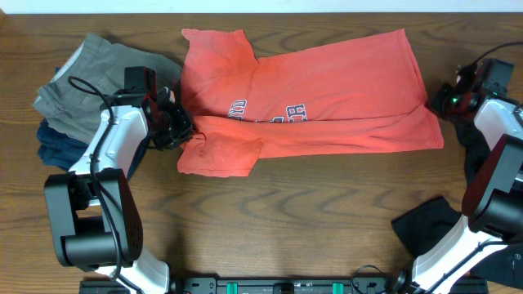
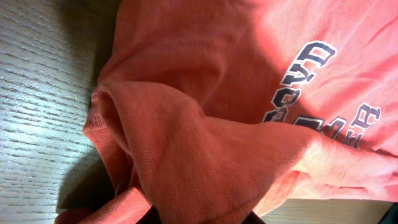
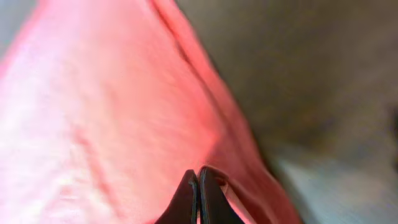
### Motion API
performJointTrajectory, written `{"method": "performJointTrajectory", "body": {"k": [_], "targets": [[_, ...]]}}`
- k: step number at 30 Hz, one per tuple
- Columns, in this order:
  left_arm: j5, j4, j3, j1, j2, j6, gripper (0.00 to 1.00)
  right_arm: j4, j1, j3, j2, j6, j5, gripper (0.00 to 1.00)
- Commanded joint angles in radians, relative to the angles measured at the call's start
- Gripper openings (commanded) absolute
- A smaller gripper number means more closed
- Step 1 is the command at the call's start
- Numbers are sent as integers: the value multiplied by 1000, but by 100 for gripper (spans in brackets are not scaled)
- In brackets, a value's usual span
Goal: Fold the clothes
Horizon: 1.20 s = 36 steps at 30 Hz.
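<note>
A loose flap (image 1: 221, 157) sticks out past the T-shirt's folded edge, so my right gripper should hold down the other end of the T-shirt while my left gripper takes the flap's inner corner (image 1: 255, 147).
The coral-red T-shirt (image 1: 327, 90) lies across the middle of the table, partly folded, with its navy-and-white lettering (image 1: 270, 113) showing along a fold. My left gripper (image 1: 178, 124) is at the shirt's left edge by a sleeve. In the left wrist view the red cloth (image 2: 205, 155) bunches over the fingers and hides them. My right gripper (image 1: 441, 100) is at the shirt's right edge. In the right wrist view its fingers (image 3: 199, 180) are pressed together with the shirt's edge (image 3: 124, 112) caught at the tips.
A grey-khaki garment (image 1: 82, 77) lies on a navy one (image 1: 57, 143) at the far left, behind my left arm. A black garment (image 1: 425, 224) lies at the front right, and more dark cloth (image 1: 476, 159) sits under my right arm.
</note>
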<state>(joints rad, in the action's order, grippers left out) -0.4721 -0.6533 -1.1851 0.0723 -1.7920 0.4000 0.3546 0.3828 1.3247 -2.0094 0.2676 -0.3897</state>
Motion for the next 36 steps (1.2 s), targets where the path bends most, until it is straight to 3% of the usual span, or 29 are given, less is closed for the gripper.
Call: {"method": "performJointTrajectory", "body": {"k": [1, 10, 15, 17, 24, 27, 31, 36], "targets": [[-13, -4, 0, 7, -4, 2, 17, -43, -5, 0, -4, 93, -95, 1], [-6, -4, 0, 7, -4, 2, 17, -27, -6, 0, -5, 146, 130, 13], [-6, -4, 0, 7, -4, 2, 17, 63, -5, 0, -2, 97, 88, 1], [-6, -4, 0, 7, -4, 2, 17, 116, -5, 0, 5, 23, 19, 1], [-6, -4, 0, 7, -4, 2, 17, 304, -1, 0, 22, -8, 35, 1], [-7, -5, 0, 7, -4, 2, 17, 370, -8, 0, 21, -41, 116, 1], [-19, -9, 0, 7, -4, 2, 17, 378, -21, -15, 21, -41, 257, 1], [-78, -3, -3, 8, 11, 2, 13, 290, -23, -84, 19, -41, 281, 1]]}}
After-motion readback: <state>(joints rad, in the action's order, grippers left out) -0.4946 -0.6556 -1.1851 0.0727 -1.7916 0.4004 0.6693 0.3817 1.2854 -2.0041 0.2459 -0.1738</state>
